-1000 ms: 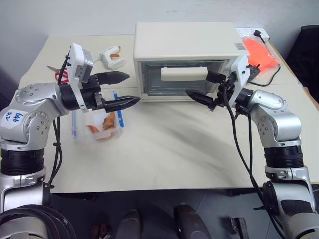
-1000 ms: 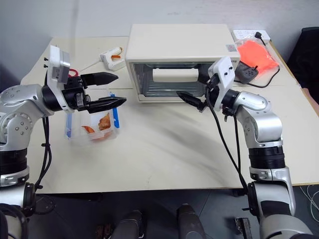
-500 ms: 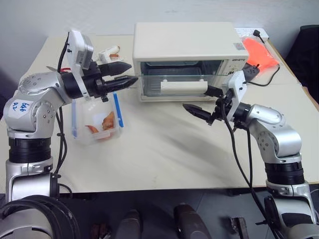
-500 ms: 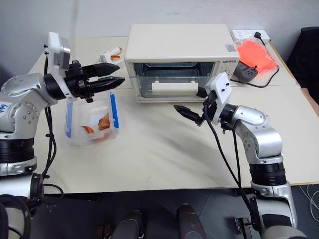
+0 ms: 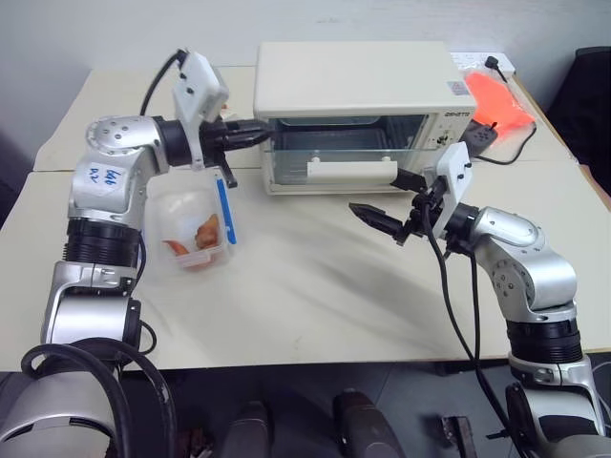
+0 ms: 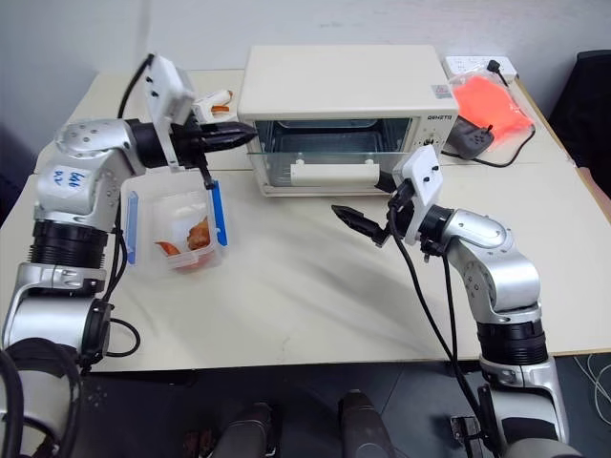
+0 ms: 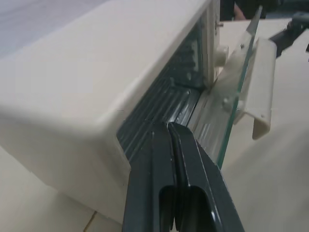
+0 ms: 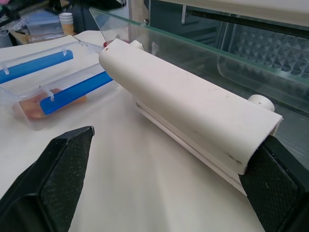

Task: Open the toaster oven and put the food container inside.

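Observation:
My left gripper's closed fingers reach behind the oven's half-open glass door (image 5: 289, 139), so I keep pushing the glass door (image 5: 292, 166) down until it is lying flat.
The cream-white toaster oven (image 5: 353, 81) stands at the back middle of the table. Its glass door is partly dropped, with the white bar handle (image 5: 351, 172) tilted out. My left gripper (image 5: 260, 131) is shut and empty, its tips at the oven's upper left front corner; in the left wrist view the fingers (image 7: 174, 193) point into the gap behind the glass. At the handle's right end, my right gripper (image 5: 389, 196) is open, with one finger hooked behind it. The food container (image 5: 196, 229), clear with blue clips and orange pieces, sits on the table left of the oven.
A white tool with an orange tip (image 6: 212, 101) lies behind my left arm. Right of the oven lie an orange bag (image 6: 487, 100), a black plug with a cable (image 6: 468, 138) and a white power strip (image 6: 477, 65). The table's front half (image 5: 315, 296) is bare.
The oven door has dropped from closed to partly open. My left gripper shut and moved from above the container to the oven's left corner. My right gripper drew back and down.

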